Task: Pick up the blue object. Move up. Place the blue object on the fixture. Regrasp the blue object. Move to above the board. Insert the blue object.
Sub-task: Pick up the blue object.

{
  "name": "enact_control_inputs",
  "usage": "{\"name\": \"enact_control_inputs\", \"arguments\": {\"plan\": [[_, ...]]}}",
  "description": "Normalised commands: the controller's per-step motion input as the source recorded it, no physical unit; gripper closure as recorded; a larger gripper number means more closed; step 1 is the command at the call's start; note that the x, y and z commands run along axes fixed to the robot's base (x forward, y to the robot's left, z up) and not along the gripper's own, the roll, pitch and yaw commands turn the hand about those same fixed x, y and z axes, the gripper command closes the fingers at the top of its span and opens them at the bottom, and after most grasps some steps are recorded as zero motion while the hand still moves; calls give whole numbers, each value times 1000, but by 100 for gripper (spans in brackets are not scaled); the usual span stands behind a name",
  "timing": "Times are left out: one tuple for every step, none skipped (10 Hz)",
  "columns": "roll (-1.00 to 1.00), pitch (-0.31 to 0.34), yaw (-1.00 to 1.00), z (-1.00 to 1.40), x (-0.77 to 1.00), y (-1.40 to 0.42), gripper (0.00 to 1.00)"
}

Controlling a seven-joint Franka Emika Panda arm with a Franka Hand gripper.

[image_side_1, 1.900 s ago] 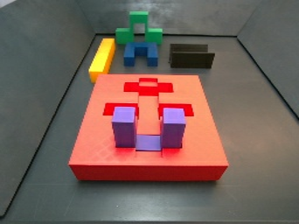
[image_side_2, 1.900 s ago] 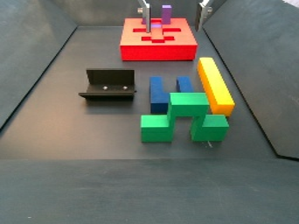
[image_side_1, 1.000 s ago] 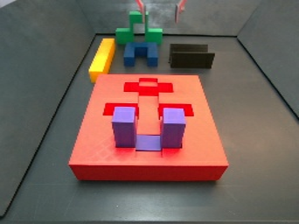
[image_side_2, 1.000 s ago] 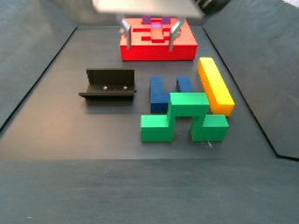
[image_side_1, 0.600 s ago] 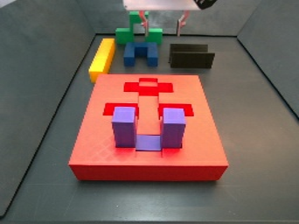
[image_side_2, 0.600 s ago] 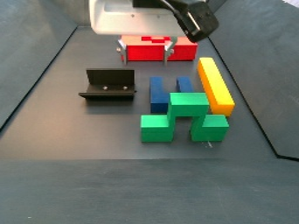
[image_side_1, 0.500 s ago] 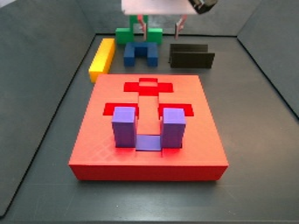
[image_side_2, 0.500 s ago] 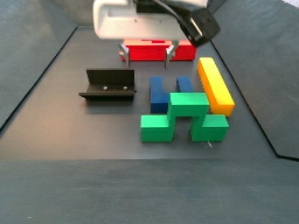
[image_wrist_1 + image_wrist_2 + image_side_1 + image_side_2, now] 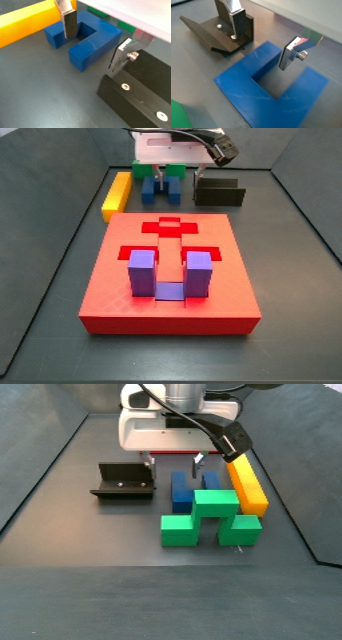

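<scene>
I expect the blue object (image 9: pixel 162 194) to stay propped in the fixture with its pegs sticking out when I place it there, because the fixture forms an open trough (image 9: pixel 219 187) between dark plates.
The blue object (image 9: pixel 182 489) lies flat on the dark floor between the fixture (image 9: pixel 123 481) and the yellow bar (image 9: pixel 245 479). It also shows in a side view (image 9: pixel 163 190) and fills both wrist views (image 9: pixel 83 40) (image 9: pixel 241 85). My gripper (image 9: pixel 175 461) hangs open just above its far end, with nothing held. One finger (image 9: pixel 68 22) stands over the blue object's notch. The other finger (image 9: pixel 120 55) is off the prong's outer side, toward the fixture (image 9: pixel 211 30). The red board (image 9: pixel 167 278) lies nearer that side camera, with a purple U-block (image 9: pixel 171 271) standing in it.
A green block (image 9: pixel 207 517) sits near the blue object's end, on the side away from the gripper. The yellow bar (image 9: pixel 118 194) runs along one side. The fixture (image 9: pixel 219 193) stands close on the other. Sloping dark walls ring the floor.
The gripper has come straight down from high above the blue object, and now hangs low with its fingers on either side of one prong. No piece has moved.
</scene>
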Motion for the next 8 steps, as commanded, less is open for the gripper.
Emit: {"name": "enact_control_inputs", "arguments": {"plan": [[101,-20,-163,0,-311,-174,0],[146,-9,-109,-69,-140,-211,0],[133,0,-31,-60,-14,-77,0],[106,0,-17,-46,11,0,0],[86,0,0,0,169,0,0],[96,0,0,-74,271,0,0],[107,0,0,-129,289,0,0],[86,0,0,-154,357,6,0]]}}
